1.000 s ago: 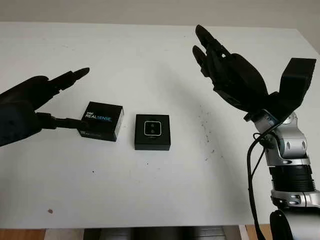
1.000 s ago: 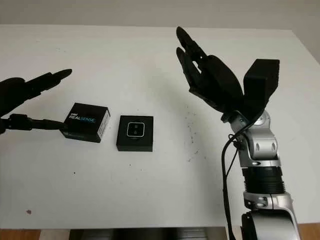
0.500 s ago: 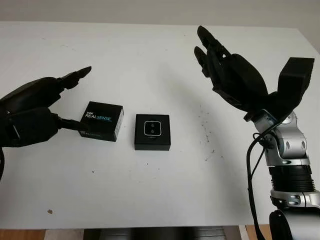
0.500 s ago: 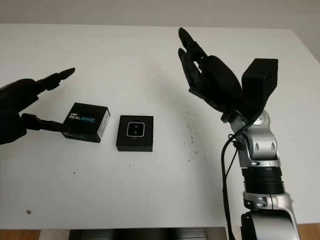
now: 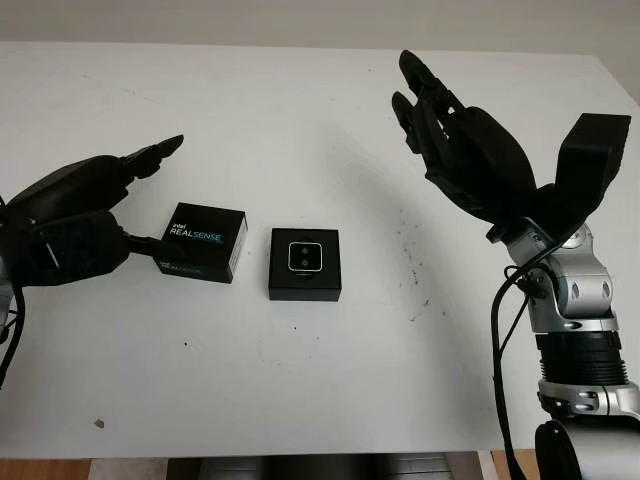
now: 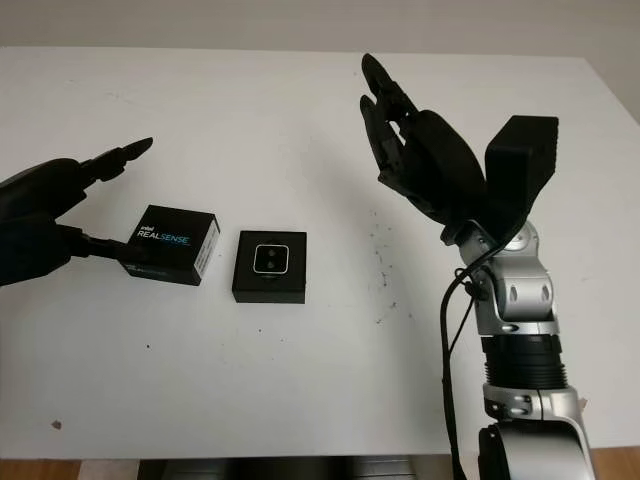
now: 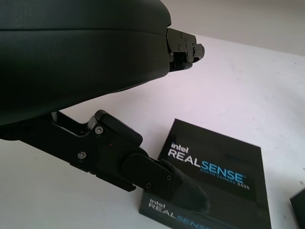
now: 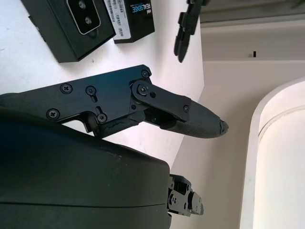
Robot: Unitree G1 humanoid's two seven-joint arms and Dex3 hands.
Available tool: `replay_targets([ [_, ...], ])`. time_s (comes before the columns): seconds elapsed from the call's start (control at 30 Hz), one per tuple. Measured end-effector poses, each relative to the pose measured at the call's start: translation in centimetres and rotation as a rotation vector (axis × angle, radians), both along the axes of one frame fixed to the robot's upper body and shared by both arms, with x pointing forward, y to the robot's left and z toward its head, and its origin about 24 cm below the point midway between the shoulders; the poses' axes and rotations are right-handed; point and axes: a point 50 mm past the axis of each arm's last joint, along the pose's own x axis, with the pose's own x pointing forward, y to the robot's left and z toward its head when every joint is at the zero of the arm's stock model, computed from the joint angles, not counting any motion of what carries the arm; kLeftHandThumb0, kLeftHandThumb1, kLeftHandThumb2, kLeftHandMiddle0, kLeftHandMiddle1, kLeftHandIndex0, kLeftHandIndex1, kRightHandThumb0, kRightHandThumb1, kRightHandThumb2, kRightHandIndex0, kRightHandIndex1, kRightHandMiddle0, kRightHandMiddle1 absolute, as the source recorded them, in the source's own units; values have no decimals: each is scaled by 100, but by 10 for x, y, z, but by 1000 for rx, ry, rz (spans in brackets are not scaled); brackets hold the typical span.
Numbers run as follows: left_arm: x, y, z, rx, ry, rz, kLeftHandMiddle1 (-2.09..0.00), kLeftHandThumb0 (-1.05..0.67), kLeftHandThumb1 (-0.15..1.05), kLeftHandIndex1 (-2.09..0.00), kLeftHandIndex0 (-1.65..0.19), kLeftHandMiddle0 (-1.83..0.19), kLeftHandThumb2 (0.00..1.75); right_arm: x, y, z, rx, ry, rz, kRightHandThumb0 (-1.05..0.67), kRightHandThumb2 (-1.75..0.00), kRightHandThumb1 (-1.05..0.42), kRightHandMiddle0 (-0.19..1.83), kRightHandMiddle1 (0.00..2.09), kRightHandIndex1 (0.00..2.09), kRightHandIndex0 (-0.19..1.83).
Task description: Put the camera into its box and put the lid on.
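My gripper is going to lower the lid, and the lid will cover the base's outside when it comes down, because the lid's printed side [image 5: 193, 271] looks as deep as the box base.
A black lid [image 5: 205, 243] printed "intel REALSENSE" lies on the white table [image 5: 300, 150]. Just right of it sits the open black box base [image 5: 304, 285], with the small black-faced, silver-rimmed camera [image 5: 304, 257] inside. My left hand [image 5: 166, 195] is open at the lid's left side. Its thumb tip [image 7: 188, 194] is at the lid's [image 7: 214, 167] near-left edge, and its other fingers [image 5: 150, 155] reach above the table behind the lid. My right hand [image 5: 425, 100] is open, raised high over the table's right half with its palm towards the boxes.
The right forearm [image 5: 570, 300] with its cable rises from the bottom right corner. Small dark specks [image 5: 410, 260] mark the table right of the box base. The table's front edge [image 5: 300, 455] runs along the bottom.
The left palm has come further in from the left towards the lid, while its thumb tip stays at the lid's edge. The right hand has drifted slightly right. Lid and box have not moved.
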Motion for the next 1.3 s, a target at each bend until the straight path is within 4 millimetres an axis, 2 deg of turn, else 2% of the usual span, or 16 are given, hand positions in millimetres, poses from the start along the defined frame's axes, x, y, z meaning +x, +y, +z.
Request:
replay_targets([
  [0.5,-6,-13,8,85,100,-94,-5,-74,90,-4,8,5,6,0,4,-10,40,56,-12,-71,-69,-105,-19,0,0,-19],
  [0.8,-4,-18,4,236,-64,-106,-5,-63,88,-6,4,2,5,-5,5,-16,38,82,-15,-68,-68,-105,-19,0,0,-19],
  [1.3,4,-27,-4,386,-71,-126,-6,-55,85,-7,-1,-2,5,-7,11,-27,-2,115,0,-67,-70,-105,-19,4,3,-19],
])
